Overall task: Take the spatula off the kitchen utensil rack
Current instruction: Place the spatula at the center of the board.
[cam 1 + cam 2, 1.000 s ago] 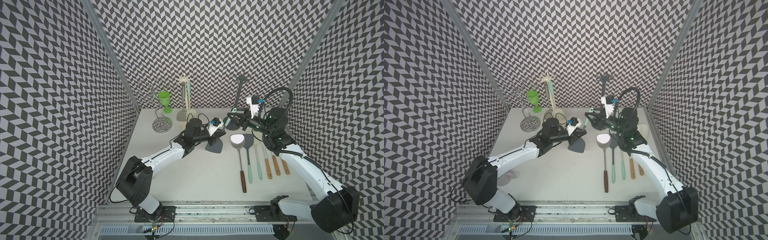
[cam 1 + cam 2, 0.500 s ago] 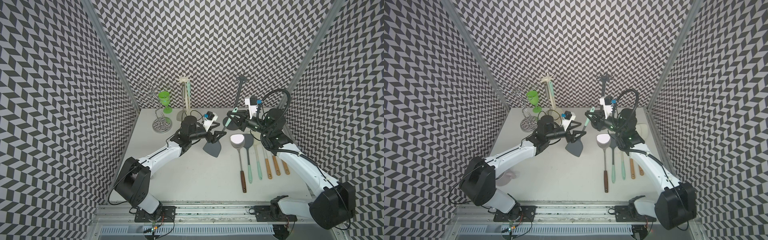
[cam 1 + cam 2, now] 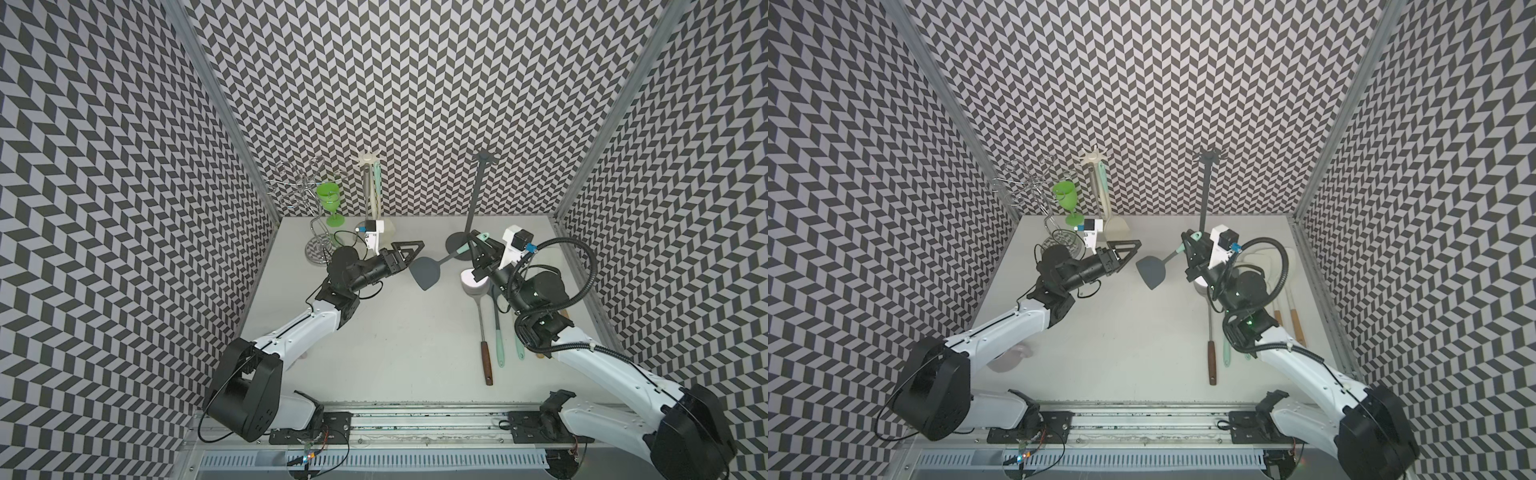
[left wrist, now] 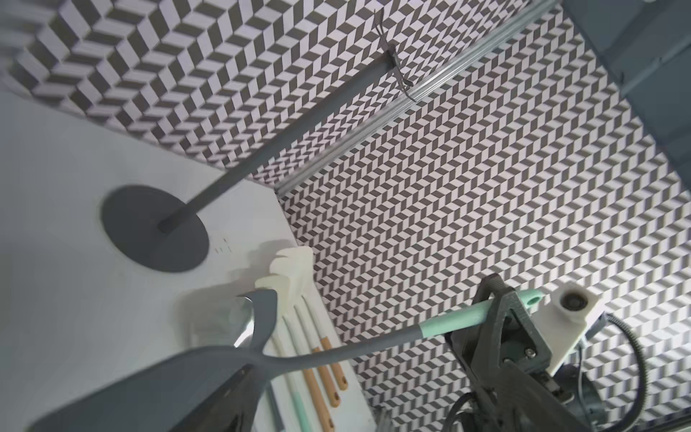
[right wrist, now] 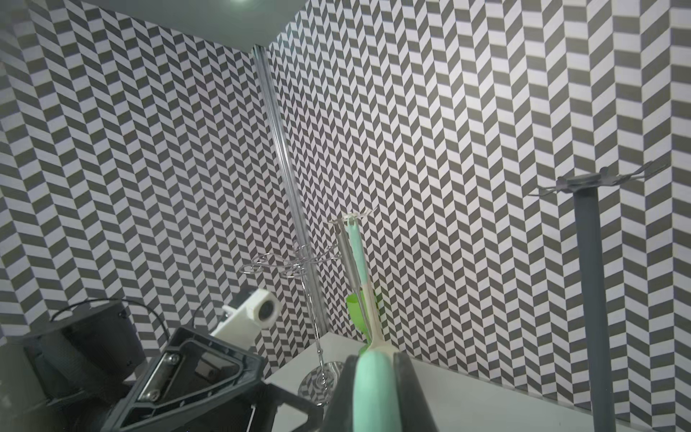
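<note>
The robot's right gripper is holding the mint handle while the spatula's blade [image 3: 426,273] points toward the left gripper, so next the left gripper grabs the spatula's stem [image 3: 448,257] and turns it.
The spatula [image 3: 424,272] [image 3: 1152,271] has a dark grey blade and a mint-green handle end, and it hangs above the middle of the table. My right gripper [image 3: 478,249] [image 3: 1192,249] is shut on its mint handle [image 5: 375,392], which fills the gap between the two dark fingers. The dark grey kitchen utensil rack [image 3: 478,199] [image 3: 1204,195] stands just behind, its hooks bare. My left gripper [image 3: 411,257] [image 3: 1129,253] is open, just left of the blade. In the left wrist view the blade [image 4: 149,389] lies close over one finger [image 4: 220,407].
Several long utensils [image 3: 484,332] lie side by side at the right of the table under my right arm. A beige rack [image 3: 368,187] with a mint-handled utensil, a wire stand [image 3: 307,195] and a green goblet [image 3: 330,199] stand at the back left.
My left gripper has let go of the spatula, opened wide and drawn back to the left. My right gripper has closed on the mint handle and now carries the spatula alone.
</note>
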Controlling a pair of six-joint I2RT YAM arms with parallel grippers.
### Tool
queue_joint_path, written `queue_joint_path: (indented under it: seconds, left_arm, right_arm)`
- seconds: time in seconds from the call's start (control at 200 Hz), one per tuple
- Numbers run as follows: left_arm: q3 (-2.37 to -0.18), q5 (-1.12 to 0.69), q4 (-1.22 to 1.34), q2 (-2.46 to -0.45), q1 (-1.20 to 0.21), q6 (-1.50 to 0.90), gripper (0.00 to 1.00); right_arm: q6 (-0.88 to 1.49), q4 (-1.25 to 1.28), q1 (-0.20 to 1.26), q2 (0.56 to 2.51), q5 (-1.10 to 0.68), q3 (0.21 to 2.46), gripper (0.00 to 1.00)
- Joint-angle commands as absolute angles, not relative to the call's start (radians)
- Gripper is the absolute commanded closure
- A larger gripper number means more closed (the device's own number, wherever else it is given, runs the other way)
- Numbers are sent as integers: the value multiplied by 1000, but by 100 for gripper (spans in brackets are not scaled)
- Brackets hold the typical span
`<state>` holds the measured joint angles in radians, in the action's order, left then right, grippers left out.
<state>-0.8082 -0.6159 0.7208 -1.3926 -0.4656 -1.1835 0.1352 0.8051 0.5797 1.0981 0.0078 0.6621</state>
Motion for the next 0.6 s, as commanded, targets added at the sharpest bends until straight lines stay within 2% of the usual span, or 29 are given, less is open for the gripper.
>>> queue_joint_path:
  seconds: [0.0, 0.085, 0.24, 0.596]
  left_arm:
    - [-769, -619, 988, -1401, -479, -1599, 1]
    - [-742, -599, 1060, -1416, -490, -1748, 3]
    - [-763, -584, 1081, -1462, -517, -1895, 7]
    - [-833, -522, 928, -1538, -611, -1997, 20]
  right_arm:
    - [26, 1140, 622, 1097, 191, 623, 100]
    - [-35, 1262, 662, 1113, 221, 583, 100]
    - [-87, 1340, 703, 1130, 240, 549, 100]
    - [-202, 1446, 811, 1200, 312, 535, 100]
